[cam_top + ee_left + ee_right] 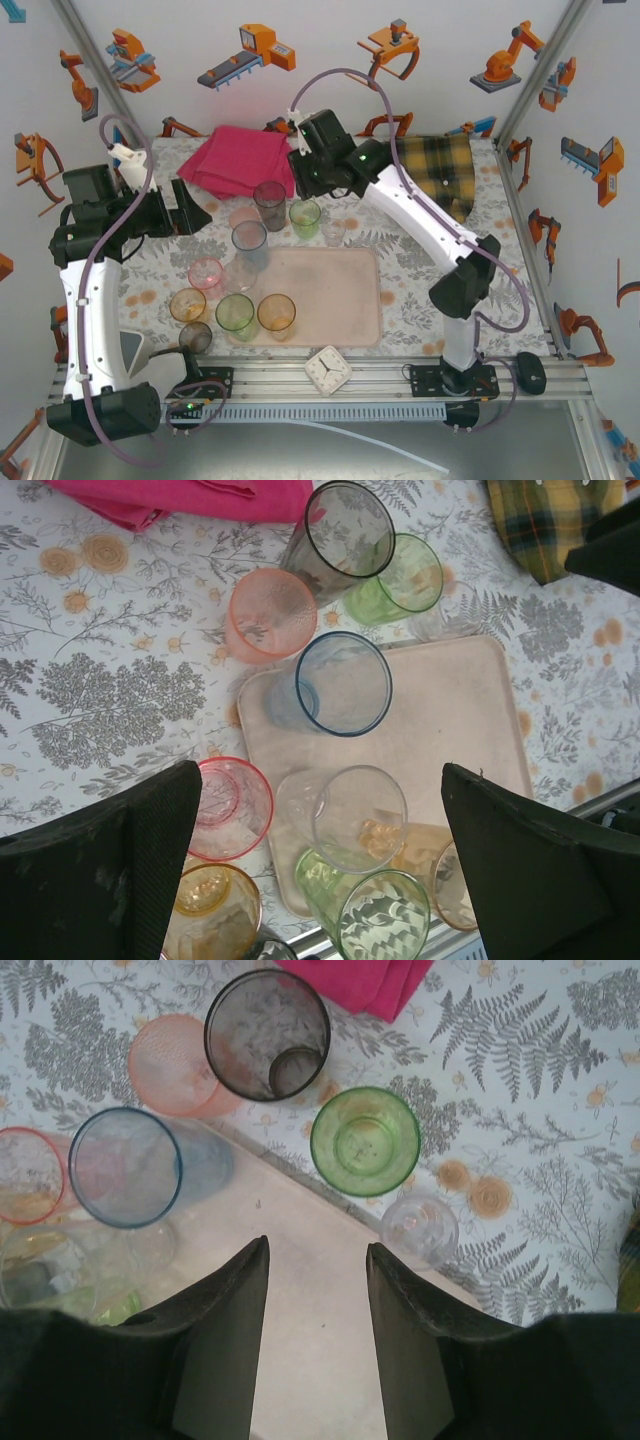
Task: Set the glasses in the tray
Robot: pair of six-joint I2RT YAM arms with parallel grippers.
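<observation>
A gap [318, 1095] separates the smoky grey glass's rim [285, 195] from the nearby green glass, so my right gripper keeps moving toward that rim until its fingers are on both sides of it.
The pale-pink tray [340, 300] lies at the table's middle. On its left part stand a blue glass [249, 240], a clear glass [240, 272], a green glass [235, 315] and an amber glass [276, 315]. Beyond its far edge stand a smoky grey glass [268, 1035], a green glass [365, 1140], a small clear glass [419, 1228] and a salmon glass [170, 1065]. To the left of the tray stand a pink glass [228, 808] and an amber glass [205, 910]. My left gripper [318, 770] hangs wide open above the tablecloth, to the left of the salmon and blue glasses. My right gripper [315, 1245] is part open beyond the tray's far edge, near the smoky grey glass and the green glass.
A folded pink cloth [240, 160] lies at the back, a yellow plaid cloth [440, 175] at the back right. A white clock [327, 370] rests on the front rail and a black mouse [530, 372] to its right. A small smoky glass [195, 337] stands front left.
</observation>
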